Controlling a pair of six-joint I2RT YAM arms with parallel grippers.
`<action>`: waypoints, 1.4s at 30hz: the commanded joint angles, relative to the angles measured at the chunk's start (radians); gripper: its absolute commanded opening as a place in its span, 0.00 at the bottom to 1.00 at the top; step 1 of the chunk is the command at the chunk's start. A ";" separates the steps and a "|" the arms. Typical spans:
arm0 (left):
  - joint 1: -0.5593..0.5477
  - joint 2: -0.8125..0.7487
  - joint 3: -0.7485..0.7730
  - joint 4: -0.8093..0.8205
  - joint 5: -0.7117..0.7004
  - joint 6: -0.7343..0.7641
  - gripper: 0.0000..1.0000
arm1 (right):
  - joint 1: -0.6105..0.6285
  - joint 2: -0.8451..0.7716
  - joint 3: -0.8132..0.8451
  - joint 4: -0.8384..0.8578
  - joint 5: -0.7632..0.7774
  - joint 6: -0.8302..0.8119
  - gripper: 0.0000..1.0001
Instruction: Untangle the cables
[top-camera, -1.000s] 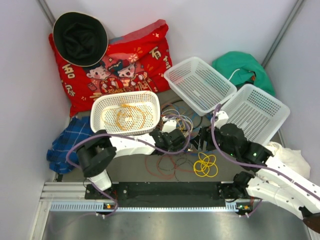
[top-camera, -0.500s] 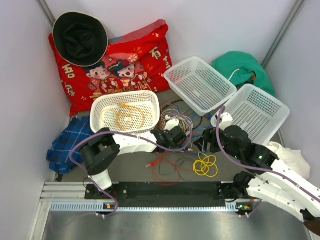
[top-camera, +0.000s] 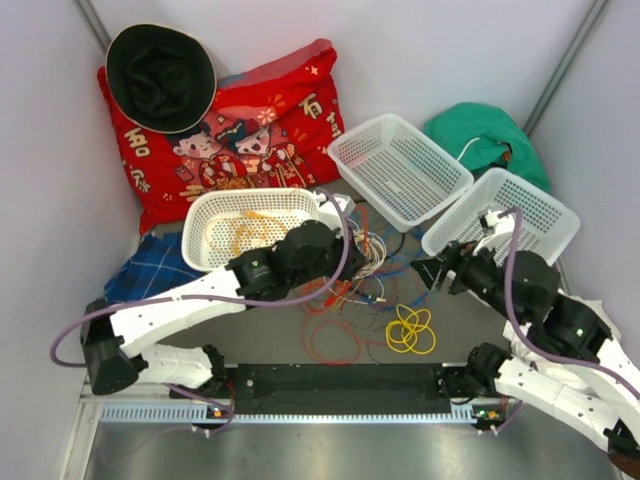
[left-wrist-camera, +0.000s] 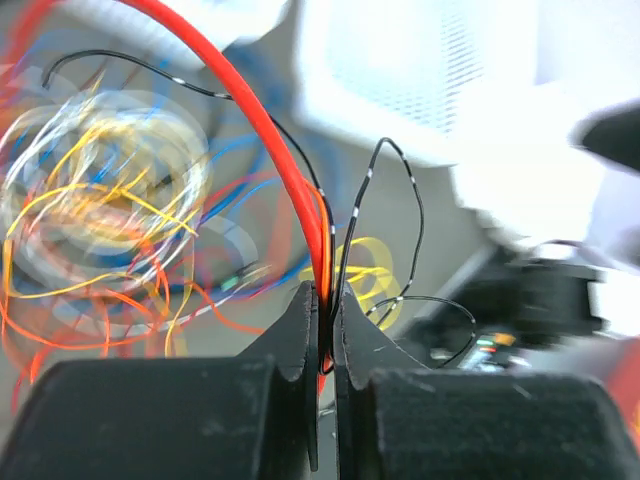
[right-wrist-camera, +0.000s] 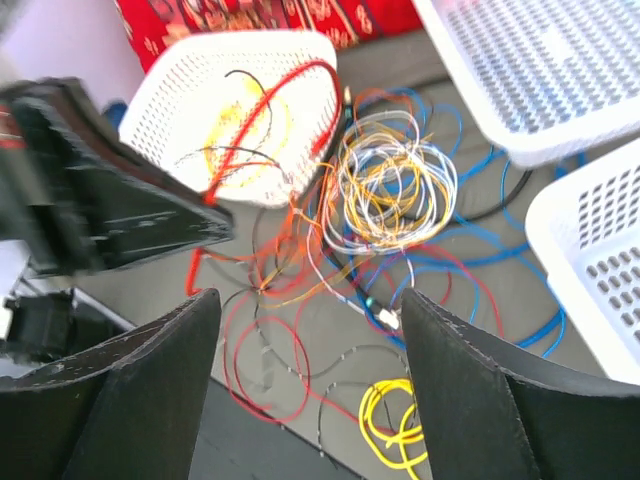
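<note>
My left gripper is pinching the red cable together with a thin black wire (left-wrist-camera: 357, 205). My right gripper should take hold of the red cable's arc (right-wrist-camera: 247, 123) and pull it free.
The cables (top-camera: 365, 262) lie tangled on the table between the baskets: red, orange, blue, white and black wires. A yellow coil (top-camera: 410, 330) rests apart near the front, with loose red loops (top-camera: 335, 338) beside it. My left gripper (top-camera: 338, 262) (left-wrist-camera: 322, 290) is shut on a red cable (left-wrist-camera: 270, 130) and a thin black one (left-wrist-camera: 410, 210). That red cable (right-wrist-camera: 290, 85) arcs up over the tangle. My right gripper (top-camera: 432, 272) (right-wrist-camera: 310, 300) hovers open above the tangle, nothing between its fingers. A yellow-white coil (right-wrist-camera: 395, 185) sits below it.
The left white basket (top-camera: 200, 215) holds orange wire. Two more white baskets (top-camera: 400, 170) (top-camera: 515, 225) stand at the right. A red pillow (top-camera: 250, 120), black hat (top-camera: 160, 75), green cloth (top-camera: 485, 130), blue plaid cloth (top-camera: 140, 275) and white cloth (top-camera: 580, 310) ring the space.
My left gripper has shut on the red and black cables and lifted them, the arm stretching out. The right arm has drawn back to the right, still open.
</note>
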 joint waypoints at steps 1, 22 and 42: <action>-0.005 -0.046 0.073 0.095 0.159 0.093 0.00 | 0.008 -0.044 0.055 0.032 0.052 -0.045 0.73; -0.007 -0.147 -0.024 0.233 0.449 0.170 0.00 | 0.007 0.175 0.254 0.044 -0.025 0.063 0.76; -0.007 -0.187 -0.074 0.226 0.457 0.169 0.00 | -0.102 0.392 0.247 0.193 -0.282 0.198 0.21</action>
